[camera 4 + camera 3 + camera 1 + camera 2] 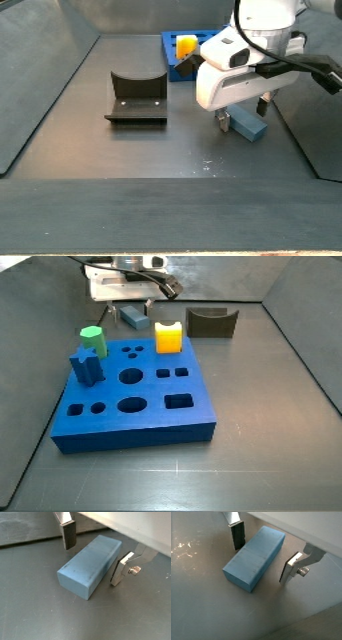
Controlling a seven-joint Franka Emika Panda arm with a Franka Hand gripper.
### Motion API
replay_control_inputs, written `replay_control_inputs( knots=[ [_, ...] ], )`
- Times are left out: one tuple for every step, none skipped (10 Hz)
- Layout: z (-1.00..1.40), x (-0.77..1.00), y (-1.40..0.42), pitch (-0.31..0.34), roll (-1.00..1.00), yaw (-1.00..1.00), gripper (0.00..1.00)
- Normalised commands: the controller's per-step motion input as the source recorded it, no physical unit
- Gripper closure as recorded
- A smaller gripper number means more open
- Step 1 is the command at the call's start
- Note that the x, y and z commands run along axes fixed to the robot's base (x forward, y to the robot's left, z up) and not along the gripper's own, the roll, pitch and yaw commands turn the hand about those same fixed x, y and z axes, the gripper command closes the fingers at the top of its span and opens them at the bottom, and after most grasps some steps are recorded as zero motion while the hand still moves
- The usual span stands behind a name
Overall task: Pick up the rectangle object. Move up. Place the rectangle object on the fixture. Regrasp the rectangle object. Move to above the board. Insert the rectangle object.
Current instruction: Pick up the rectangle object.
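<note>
My gripper is going to place the rectangle object (92, 565) in the fixture, which has a notch (211, 314) between raised sides. The object will stay cradled there and stick up above the fixture's rim.
The rectangle object (90, 567) (254, 558) is a slate-blue brick lying flat on the grey floor; both side views show it too (135, 317) (249, 126). My gripper (93, 560) (263, 558) straddles it, open, with a gap on each side between the silver fingers (67, 535) (236, 536) and the block. In a side view the gripper (131, 306) hangs behind the board (134, 401), a bright-blue slab with round and square holes. The fixture (213, 323) (136, 101) stands apart, dark with a U-shaped notch.
On the board stand a yellow arched piece (168, 336), a dark blue peg (86, 368) and a green piece (92, 340). Grey walls enclose the floor on all sides (54, 80).
</note>
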Motion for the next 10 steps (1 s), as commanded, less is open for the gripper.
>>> replay_control_inputs(
  knots=[
    [-0.05,0.02,0.0,0.006,0.0,0.0,0.0],
    [0.02,-0.19,0.27,-0.391,-0.63,0.0,0.0],
    [0.0,-0.13,0.0,-0.089,0.0,0.0,0.0],
    [0.0,0.0,0.0,0.0,0.0,0.0,1.0],
    [-0.03,0.0,0.0,0.0,-0.09,0.0,1.0],
    [0.0,-0.03,0.0,-0.069,-0.02,0.0,1.0],
    [0.0,0.0,0.0,0.0,0.0,0.0,1.0],
    [0.0,0.0,0.0,0.0,0.0,0.0,1.0],
    [0.0,0.0,0.0,0.0,0.0,0.0,1.0],
    [0.0,0.0,0.0,0.0,0.0,0.0,1.0]
  ],
)
